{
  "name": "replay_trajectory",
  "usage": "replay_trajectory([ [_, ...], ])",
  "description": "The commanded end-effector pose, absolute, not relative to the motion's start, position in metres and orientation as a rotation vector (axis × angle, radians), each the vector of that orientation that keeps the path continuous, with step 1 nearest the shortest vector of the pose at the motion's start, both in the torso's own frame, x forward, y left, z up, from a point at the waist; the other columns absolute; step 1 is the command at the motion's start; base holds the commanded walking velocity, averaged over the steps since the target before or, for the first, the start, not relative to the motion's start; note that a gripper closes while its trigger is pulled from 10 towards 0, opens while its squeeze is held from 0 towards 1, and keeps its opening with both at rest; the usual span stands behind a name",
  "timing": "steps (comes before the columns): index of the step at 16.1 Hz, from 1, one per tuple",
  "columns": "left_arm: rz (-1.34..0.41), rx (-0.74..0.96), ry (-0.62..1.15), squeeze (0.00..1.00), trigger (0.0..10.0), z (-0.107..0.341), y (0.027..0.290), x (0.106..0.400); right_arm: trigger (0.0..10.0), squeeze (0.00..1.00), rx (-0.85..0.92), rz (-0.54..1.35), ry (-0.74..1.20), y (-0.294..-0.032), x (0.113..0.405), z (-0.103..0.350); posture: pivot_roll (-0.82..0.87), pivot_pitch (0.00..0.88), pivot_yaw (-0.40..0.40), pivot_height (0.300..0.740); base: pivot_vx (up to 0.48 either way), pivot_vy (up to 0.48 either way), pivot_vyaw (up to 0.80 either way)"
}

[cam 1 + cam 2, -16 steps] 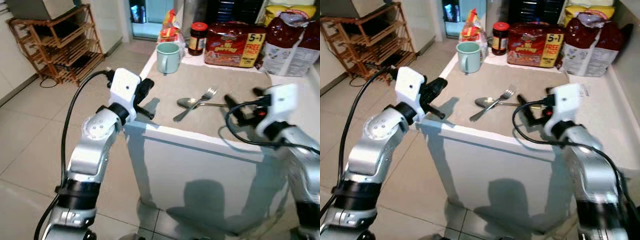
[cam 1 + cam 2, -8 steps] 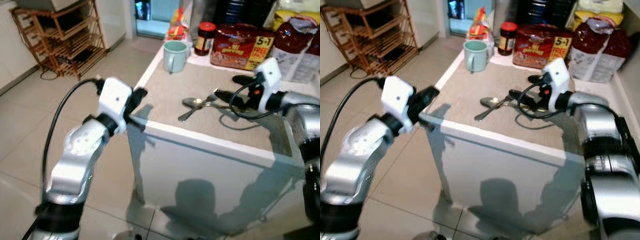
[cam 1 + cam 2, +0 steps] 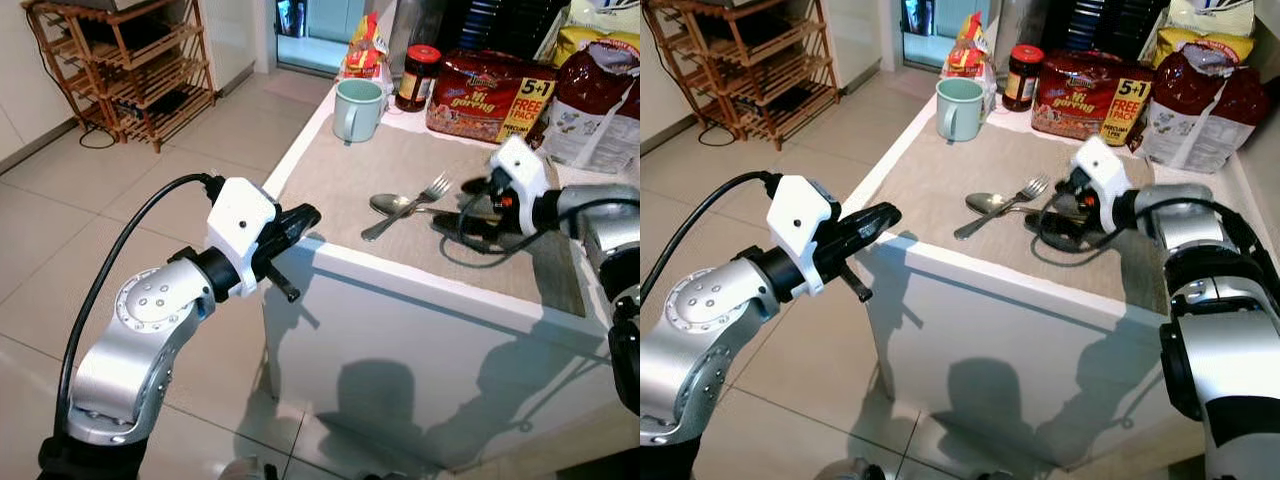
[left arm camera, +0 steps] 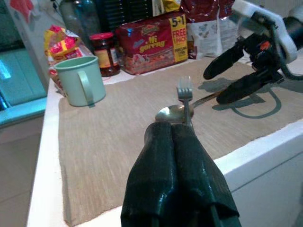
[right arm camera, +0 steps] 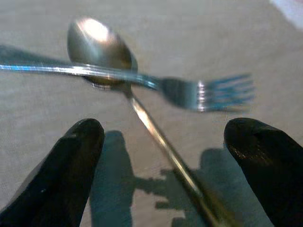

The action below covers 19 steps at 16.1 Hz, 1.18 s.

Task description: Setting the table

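The spoon (image 3: 387, 203) should come free and leave the fork on the placemat when the robot lifts the spoon, because the fork just rests across the spoon's neck (image 3: 411, 207).
A silver fork (image 3: 410, 202) lies across a silver spoon (image 3: 386, 204) on the beige placemat (image 3: 340, 175) of the white table. The spoon's handle (image 5: 161, 142) runs toward my right gripper (image 3: 452, 206), which is low over the mat with its fingers (image 5: 71, 156) open on either side of the handle, not touching it. A pale green mug (image 3: 357, 108) stands upright at the mat's far left corner. My left gripper (image 3: 303, 217) is shut on nothing and hovers just off the table's near left corner, pointing at the cutlery (image 4: 183, 94).
A dark jar (image 3: 416, 77), a red noodle pack (image 3: 490, 98) and snack bags (image 3: 598, 100) line the table's back edge. A wooden rack (image 3: 125, 60) stands on the tiled floor at far left. The white table edge (image 3: 400, 285) runs below both grippers.
My right gripper came down over the mat and settled low at the right end of the cutlery, open around the spoon handle. The left gripper stays shut by the corner. The camera shifted.
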<state>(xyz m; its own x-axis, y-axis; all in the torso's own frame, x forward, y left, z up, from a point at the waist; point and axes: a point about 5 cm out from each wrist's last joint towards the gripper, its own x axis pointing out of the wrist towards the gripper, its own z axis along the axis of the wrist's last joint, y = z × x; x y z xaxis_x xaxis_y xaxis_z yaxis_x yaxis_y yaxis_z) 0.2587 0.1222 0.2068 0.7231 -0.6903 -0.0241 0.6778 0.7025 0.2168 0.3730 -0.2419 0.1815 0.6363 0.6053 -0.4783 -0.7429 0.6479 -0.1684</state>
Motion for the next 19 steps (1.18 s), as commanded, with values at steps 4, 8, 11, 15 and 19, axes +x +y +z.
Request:
replay_trajectory([
  [4, -0.809, 0.22, -0.045, 0.0, 10.0, 0.21, 0.116, 0.254, 9.9, 0.0, -0.329, 0.787, 0.427, -0.237, 0.372, 0.17, 0.12, 0.043, -0.051, 0.74, 0.0, 0.0, 0.0],
  [8, -0.825, 0.225, -0.028, 0.0, 10.0, 0.209, 0.116, 0.254, 4.3, 0.0, -0.302, 0.749, 0.488, -0.24, 0.37, 0.159, 0.13, 0.044, -0.051, 0.74, 0.0, 0.0, 0.0],
  [11, -0.833, 0.225, -0.019, 0.0, 10.0, 0.209, 0.115, 0.253, 0.0, 0.0, -0.275, 0.745, 0.493, -0.24, 0.37, 0.16, 0.13, 0.042, -0.051, 0.74, 0.0, 0.0, 0.0],
  [15, -0.831, 0.233, -0.013, 0.0, 10.0, 0.209, 0.116, 0.254, 0.0, 0.0, -0.266, 0.777, 0.529, -0.239, 0.368, 0.157, 0.14, 0.032, -0.053, 0.74, 0.0, 0.0, 0.0],
  [19, -0.834, 0.244, -0.01, 0.0, 10.0, 0.208, 0.116, 0.254, 0.0, 0.0, -0.276, 0.795, 0.536, -0.24, 0.368, 0.161, 0.13, 0.027, -0.057, 0.74, 0.0, 0.0, 0.0],
])
